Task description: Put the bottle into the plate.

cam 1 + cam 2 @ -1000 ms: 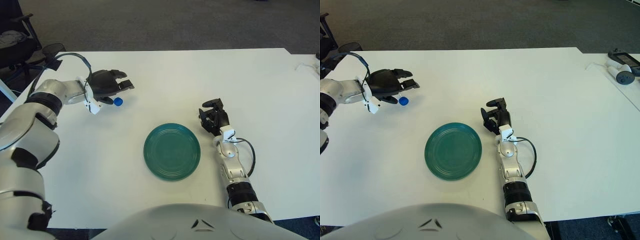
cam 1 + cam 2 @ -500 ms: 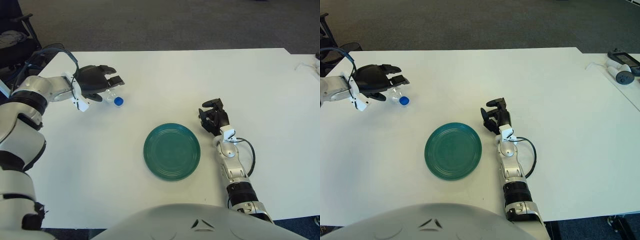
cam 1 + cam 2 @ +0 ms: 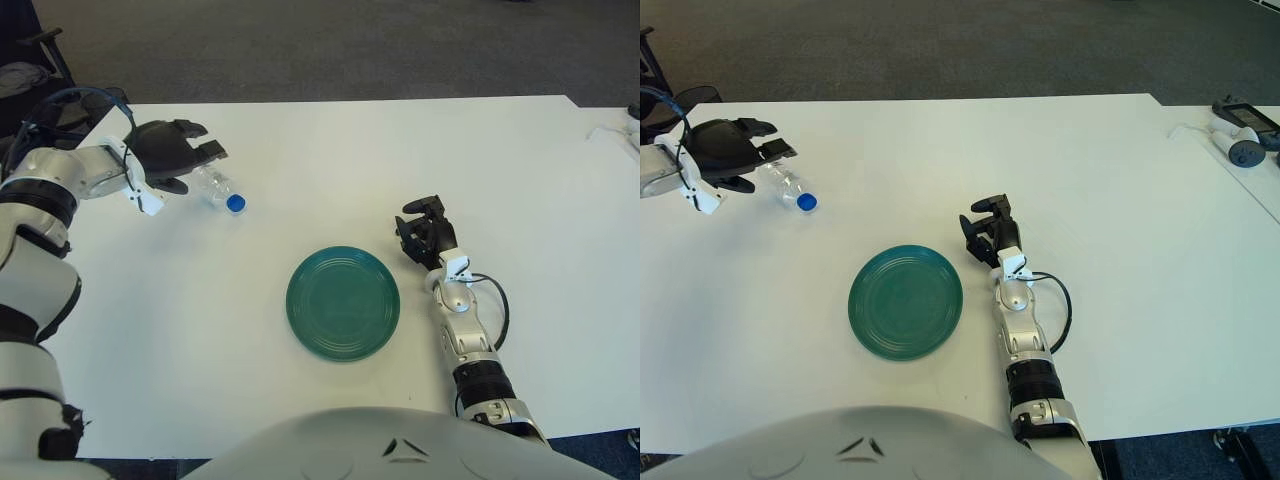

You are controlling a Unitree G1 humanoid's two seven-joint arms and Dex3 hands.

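Observation:
My gripper will lower the bottle (image 3: 218,191) onto the green plate. The bottle lies on its round side (image 3: 211,184), so it should then shift and come to rest lying down.
A small clear plastic bottle (image 3: 218,188) with a blue cap (image 3: 235,203) lies on its side on the white table, up and to the left of the green plate (image 3: 343,305). My left hand (image 3: 172,157) hovers just left of the bottle, fingers spread, holding nothing. The plate is bare and sits near the table's middle. My right hand (image 3: 425,231) shows to the right of the plate, fingers curled and holding nothing.
The white table (image 3: 330,150) stretches wide around the plate. A white and grey device (image 3: 1240,150) with a cable lies at the far right edge. A dark chair (image 3: 30,80) stands beyond the table's left corner.
My left hand has drawn back to the left, off the bottle, which now lies uncovered on the table. The right hand has not moved.

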